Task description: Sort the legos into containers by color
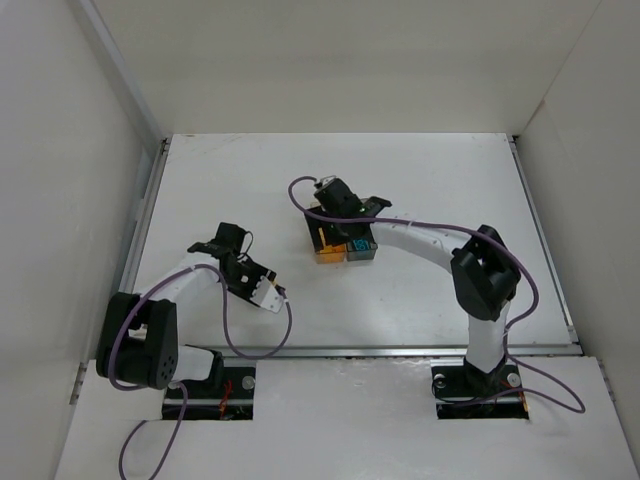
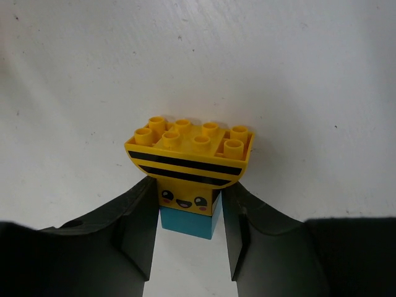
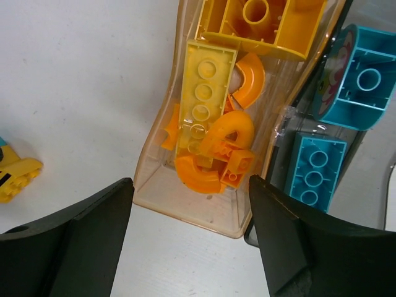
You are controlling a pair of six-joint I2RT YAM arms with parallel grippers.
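The stack in my left gripper has yellow bricks joined to a teal brick (image 2: 186,223), so next my right gripper takes off the striped brick (image 2: 187,166) for the amber bin first.
In the left wrist view my left gripper (image 2: 189,213) is shut on a small lego stack (image 2: 189,162): a yellow black-striped curved brick on a yellow smiling-face brick on a teal brick. The fingers press the lower bricks from both sides. From above, the left gripper (image 1: 270,294) is left of the bins. The stack also shows at the right wrist view's left edge (image 3: 15,176). My right gripper (image 3: 190,189) is open and empty over the near end of the amber bin (image 3: 204,213), which holds orange and yellow legos (image 3: 230,133). The grey bin (image 3: 279,158) beside it holds teal legos (image 3: 317,170).
The two bins stand side by side mid-table, the amber bin (image 1: 328,250) on the left and the grey bin (image 1: 361,250) on the right, under the right gripper (image 1: 347,212). White walls enclose the table on three sides. Purple cables loop off both arms.
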